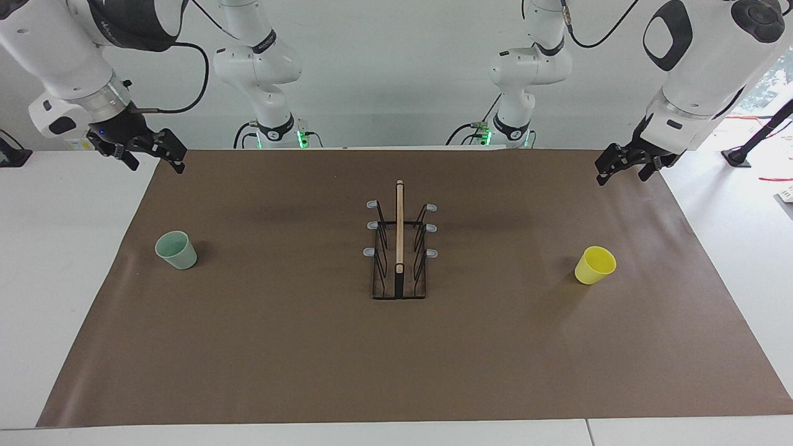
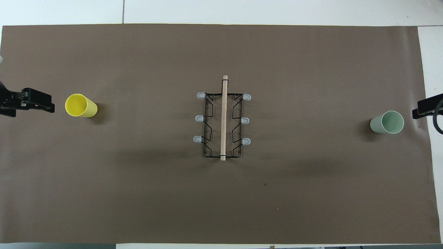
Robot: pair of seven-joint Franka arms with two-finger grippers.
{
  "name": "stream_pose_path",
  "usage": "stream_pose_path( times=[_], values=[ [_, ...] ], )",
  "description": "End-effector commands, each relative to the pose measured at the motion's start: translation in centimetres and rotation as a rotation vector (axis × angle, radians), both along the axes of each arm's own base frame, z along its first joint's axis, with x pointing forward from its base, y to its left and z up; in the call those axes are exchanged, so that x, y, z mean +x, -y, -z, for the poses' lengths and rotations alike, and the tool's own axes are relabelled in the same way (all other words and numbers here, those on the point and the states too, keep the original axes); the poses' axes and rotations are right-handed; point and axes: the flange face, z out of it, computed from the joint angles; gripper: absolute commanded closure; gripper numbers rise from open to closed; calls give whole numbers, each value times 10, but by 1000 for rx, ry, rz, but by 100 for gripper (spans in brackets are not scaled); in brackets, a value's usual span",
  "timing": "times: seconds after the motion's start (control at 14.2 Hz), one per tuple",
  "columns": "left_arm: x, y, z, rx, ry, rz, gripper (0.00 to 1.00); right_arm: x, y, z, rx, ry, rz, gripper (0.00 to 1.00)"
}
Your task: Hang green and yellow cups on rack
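Note:
The pale green cup (image 2: 387, 122) will hang over a wire with its opening facing down when the robot turns it and puts it in place, because the rack's pale-tipped wires (image 2: 246, 141) stick outward.
The pale green cup (image 1: 176, 251) stands mouth up on the brown mat toward the right arm's end; it also shows in the overhead view (image 2: 387, 122). The yellow cup (image 1: 595, 265) stands mouth up toward the left arm's end, also in the overhead view (image 2: 81, 105). The black wire rack (image 1: 399, 248) with its wooden bar stands at mid-mat, its prongs bare, also seen from overhead (image 2: 223, 121). My right gripper (image 1: 157, 162) hangs open and empty above the mat's edge, apart from the green cup. My left gripper (image 1: 621, 176) hangs open and empty above the mat's edge, apart from the yellow cup.
The brown mat (image 1: 396, 359) covers most of the white table (image 1: 62, 260). Both grippers show only at the side edges of the overhead view, the left gripper (image 2: 38, 103) and the right gripper (image 2: 424, 109).

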Motion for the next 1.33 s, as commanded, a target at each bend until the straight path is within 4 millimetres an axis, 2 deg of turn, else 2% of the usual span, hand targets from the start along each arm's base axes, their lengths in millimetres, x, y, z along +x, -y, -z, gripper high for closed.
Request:
stream_pose_path(
  times=[0.0, 0.21, 0.35, 0.49, 0.63, 0.77, 0.91, 0.98, 1.05, 1.19, 1.26],
  values=[
    [-2, -11, 3, -39, -33, -154, 0, -8, 7, -4, 9, 6, 3, 0],
    [4, -40, 16, -145, -82, -481, 0, 1, 9, -14, 3, 95, 10, 0],
    [9, -49, 30, -166, -142, -684, 0, -3, 13, -12, 7, 86, 15, 0],
    [21, -55, 54, -176, -198, -853, 0, -4, 12, -11, 9, 76, 13, 0],
    [31, -80, 77, -224, -256, -1018, 0, -9, 12, -10, 20, 36, 17, 0],
    [43, -93, 107, -288, -344, -1176, 0, -5, 5, -11, -10, 20, 4, 0],
    [50, -116, 123, -367, -368, -1310, 0, 9, -6, 12, -125, -44, -39, 0],
    [53, -127, 142, -386, -393, -1353, 0, 20, -23, 28, -212, -89, -92, 0],
    [56, -134, 151, -408, -396, -1405, 0, 28, -35, 39, -267, -117, -128, 0],
    [64, -161, 182, -491, -436, -1501, 0, 45, -56, 89, -327, -217, -184, 0],
    [68, -167, 197, -519, -447, -1532, 0, 51, -64, 110, -372, -259, -216, 0]
  ],
)
